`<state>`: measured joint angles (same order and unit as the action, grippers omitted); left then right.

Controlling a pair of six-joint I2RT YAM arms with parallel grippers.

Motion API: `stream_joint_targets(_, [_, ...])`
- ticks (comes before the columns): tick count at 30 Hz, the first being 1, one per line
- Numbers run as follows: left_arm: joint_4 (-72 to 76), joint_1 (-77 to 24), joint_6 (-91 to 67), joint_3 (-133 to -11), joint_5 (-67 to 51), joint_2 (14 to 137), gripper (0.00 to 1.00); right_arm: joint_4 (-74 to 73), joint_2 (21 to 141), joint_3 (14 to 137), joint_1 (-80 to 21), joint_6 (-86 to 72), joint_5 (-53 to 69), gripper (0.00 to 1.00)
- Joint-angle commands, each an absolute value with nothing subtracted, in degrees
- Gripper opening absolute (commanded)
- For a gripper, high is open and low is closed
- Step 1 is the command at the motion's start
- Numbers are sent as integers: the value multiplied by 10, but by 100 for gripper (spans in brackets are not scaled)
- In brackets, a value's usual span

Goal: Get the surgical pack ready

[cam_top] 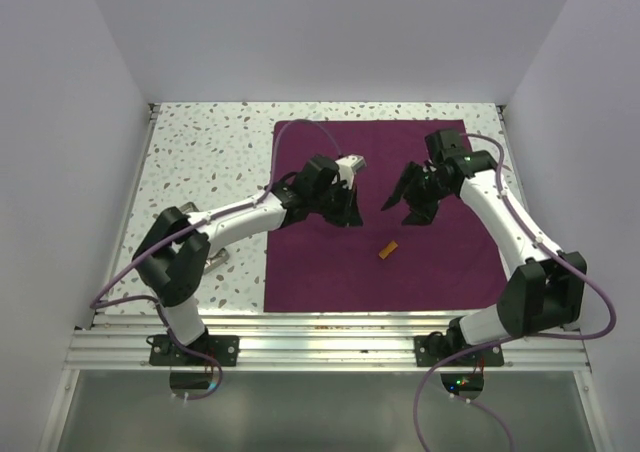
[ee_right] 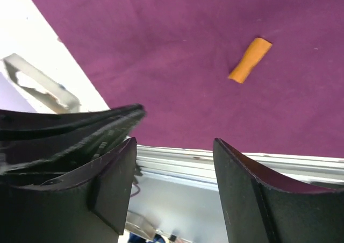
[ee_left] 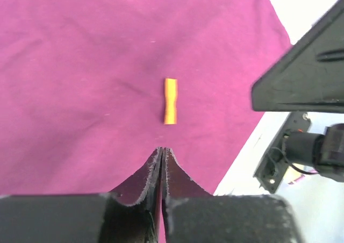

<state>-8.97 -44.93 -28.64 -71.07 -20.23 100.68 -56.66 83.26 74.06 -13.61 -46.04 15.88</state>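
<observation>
My left gripper is closed on air while the tab lies on the cloth. So next my right gripper lifts the tab and passes it over.
The dark purple cloth lies spread flat on the speckled table. A small orange-brown tab lies on it, also in the left wrist view and the right wrist view. My left gripper is shut and empty, hovering over the cloth just short of the tab. My right gripper is open and empty, facing the left one above the cloth's middle. A shiny steel piece, maybe the tray, shows left of the cloth. Gauze, scissors and forceps are out of view.
The table is walled in by white panels at the back and sides. An aluminium rail runs along the near edge. One finger of the right gripper reaches into the left wrist view at upper right.
</observation>
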Motion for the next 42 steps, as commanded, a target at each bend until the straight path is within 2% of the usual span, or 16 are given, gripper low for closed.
stream_joint_targets(1, [-121,-446,-281,-716,-181,977,10,-589,861,724,-141,-425,138,62])
stream_joint_targets(2, [-113,-447,-294,-694,-179,959,22,-578,863,713,-147,-432,135,62])
stream_joint_targets(3, [-103,-446,-301,-680,-174,948,29,-558,863,696,-153,-449,118,62])
stream_joint_targets(7, [-119,-444,-294,-643,-153,918,40,-559,917,705,-184,-481,60,62])
stream_joint_targets(11, [-126,-435,-287,-614,-156,886,41,-562,967,729,-192,-483,12,59])
stream_joint_targets(24, [-100,-422,-286,-576,-180,862,41,-575,1057,775,-220,-499,-26,39])
stream_joint_targets(42, [-83,-396,-279,-560,-208,853,42,-571,1093,751,-239,-502,-47,30])
